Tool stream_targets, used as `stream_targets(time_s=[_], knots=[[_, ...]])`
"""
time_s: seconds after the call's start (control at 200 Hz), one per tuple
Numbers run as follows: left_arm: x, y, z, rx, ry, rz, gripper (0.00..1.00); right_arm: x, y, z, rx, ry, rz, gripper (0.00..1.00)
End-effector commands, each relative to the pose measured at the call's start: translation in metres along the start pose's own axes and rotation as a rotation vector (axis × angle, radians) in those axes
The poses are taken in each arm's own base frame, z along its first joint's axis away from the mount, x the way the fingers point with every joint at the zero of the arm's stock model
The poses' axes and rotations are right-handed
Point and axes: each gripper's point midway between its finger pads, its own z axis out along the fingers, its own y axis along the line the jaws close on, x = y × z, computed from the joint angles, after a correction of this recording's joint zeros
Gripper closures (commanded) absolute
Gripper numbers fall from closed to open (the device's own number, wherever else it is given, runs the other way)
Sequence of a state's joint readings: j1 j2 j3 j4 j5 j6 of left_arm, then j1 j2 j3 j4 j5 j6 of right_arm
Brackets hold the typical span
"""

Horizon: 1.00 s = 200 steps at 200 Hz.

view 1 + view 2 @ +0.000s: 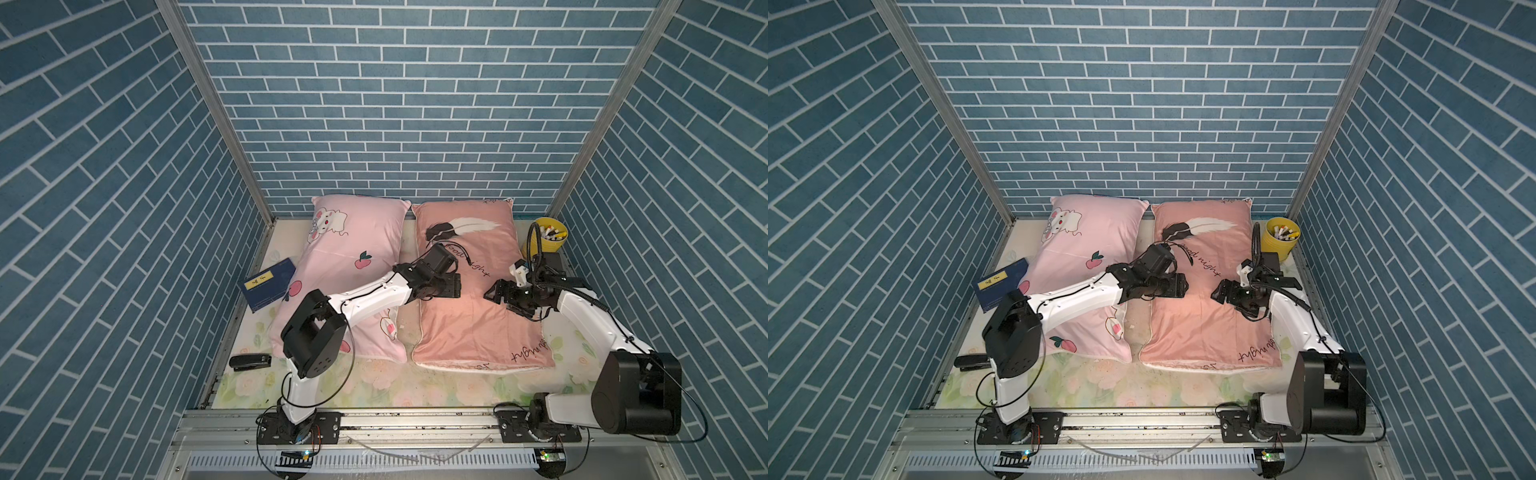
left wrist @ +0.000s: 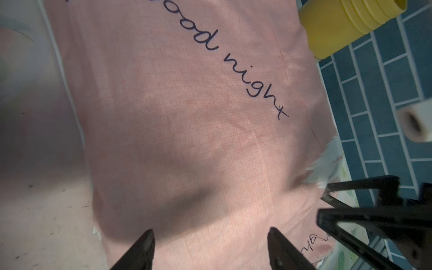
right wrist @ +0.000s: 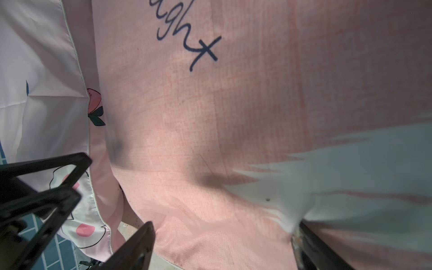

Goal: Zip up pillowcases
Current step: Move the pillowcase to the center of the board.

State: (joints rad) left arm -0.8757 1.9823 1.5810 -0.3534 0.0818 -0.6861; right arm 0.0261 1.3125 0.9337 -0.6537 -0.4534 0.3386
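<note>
Next, I back my right gripper off to the case's near corner (image 1: pixel 549 362), since both my grippers hover over the salmon case's middle (image 1: pixel 473 297), away from its near edge.
Two stuffed pillowcases lie side by side on the table in both top views: a light pink one with bunnies and peaches (image 1: pixel 349 257) (image 1: pixel 1084 249) and a salmon-pink one with a feather and "good night" script (image 1: pixel 469 332) (image 1: pixel 1200 328). My left gripper (image 1: pixel 451 286) (image 2: pixel 210 233) hovers open over the salmon case's middle, with nothing between its fingers. Facing it from the right, my right gripper (image 1: pixel 492 293) (image 3: pixel 224 224) is also open and empty, just above the same fabric (image 3: pixel 233 117). No zip shows in any view.
A yellow cup of pens (image 1: pixel 548 237) stands at the back right, close to the right arm. A blue book (image 1: pixel 270 284) and a black stapler (image 1: pixel 249 360) lie left of the light pink case. Blue brick walls close in on three sides.
</note>
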Motion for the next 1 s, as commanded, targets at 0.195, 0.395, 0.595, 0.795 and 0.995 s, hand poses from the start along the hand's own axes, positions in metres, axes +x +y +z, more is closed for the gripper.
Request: stream_targets(time_s=[0.195,0.395,0.595,0.795,0.995], knots=[[0.022,0.011,0.033,-0.082,0.079,0.08,0.28,-0.015,-0.07,-0.039,0.299,-0.133,0.106,0.15],[0.022,0.055,0.037,-0.232,0.077,0.117,0.31,-0.022,-0.091,-0.025,0.355,-0.09,0.104,0.2],[0.014,0.089,0.029,-0.27,0.052,0.06,0.34,-0.019,-0.078,0.002,0.214,-0.028,0.075,0.22],[-0.019,0.084,-0.013,-0.256,-0.063,0.05,0.34,-0.005,-0.044,0.021,0.028,0.037,0.066,0.27],[-0.044,0.047,-0.051,-0.157,-0.143,0.049,0.31,0.002,-0.005,0.03,-0.075,0.085,-0.011,0.27]])
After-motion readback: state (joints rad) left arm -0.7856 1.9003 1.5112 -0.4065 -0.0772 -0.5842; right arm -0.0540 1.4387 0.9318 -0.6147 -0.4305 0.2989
